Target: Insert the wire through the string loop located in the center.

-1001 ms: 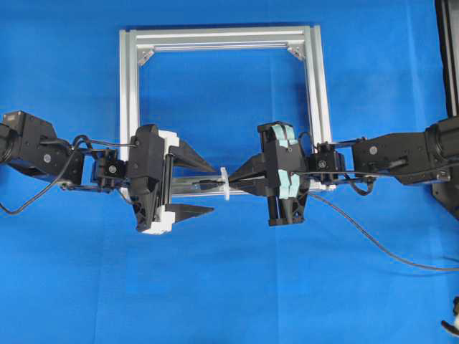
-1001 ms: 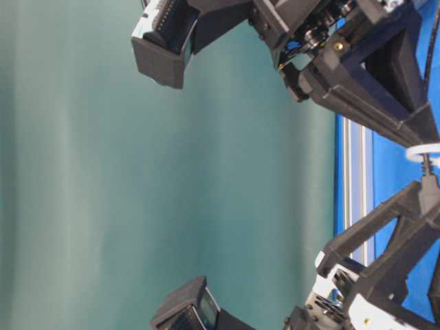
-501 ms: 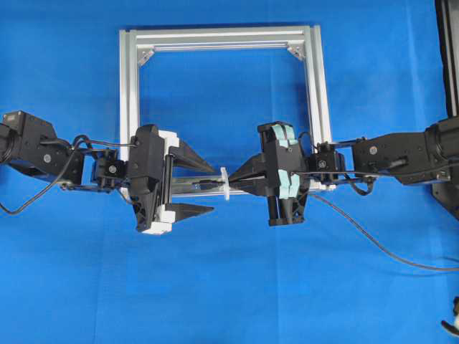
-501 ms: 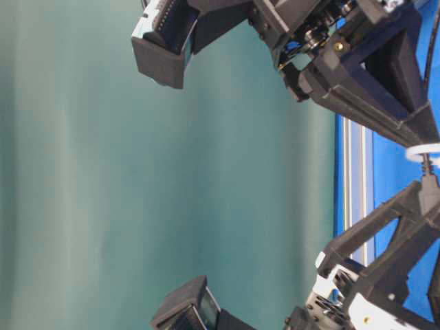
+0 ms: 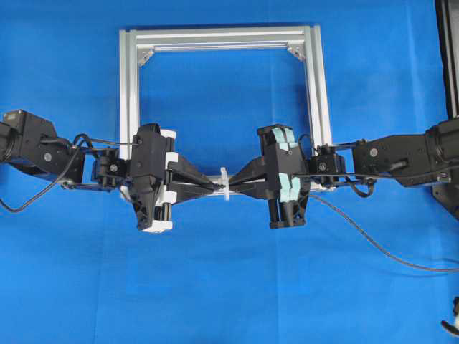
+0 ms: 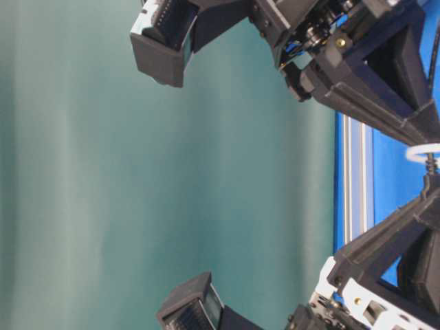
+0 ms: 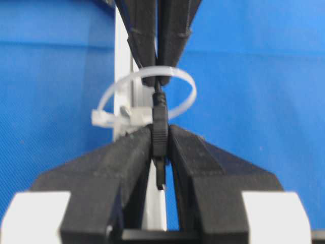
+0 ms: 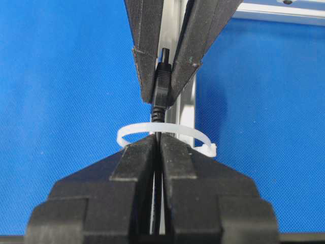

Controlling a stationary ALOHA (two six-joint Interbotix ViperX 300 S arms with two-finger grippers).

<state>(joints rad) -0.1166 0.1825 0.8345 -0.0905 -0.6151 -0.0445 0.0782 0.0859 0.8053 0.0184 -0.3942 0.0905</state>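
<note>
My right gripper should open before my left gripper pulls the plug (image 7: 160, 117) away from the loop, because my grippers hold the wire on both sides of the loop (image 5: 224, 183).
The white plastic loop (image 5: 225, 184) stands on the near bar of the silver frame (image 5: 129, 93). The black wire (image 5: 373, 240) runs from the right through my right gripper (image 5: 236, 187), which is shut on it just right of the loop. The wire passes through the loop (image 8: 162, 129). Its plug tip (image 7: 160, 129) is on the loop's left side, and my left gripper (image 5: 214, 185) is shut on it. In the left wrist view the left gripper (image 7: 160, 134) clamps the plug in front of the loop (image 7: 147, 90). In the right wrist view the right gripper (image 8: 158, 142) pinches the wire.
The frame lies on a blue cloth, open in its middle. A black structure (image 5: 448, 57) stands at the right edge. The wire's slack trails to the lower right. The table-level view shows the loop (image 6: 423, 152) between both grippers.
My left gripper's jaws were wide open around the plug and have now shut on it. The right gripper has stayed shut on the wire in place.
</note>
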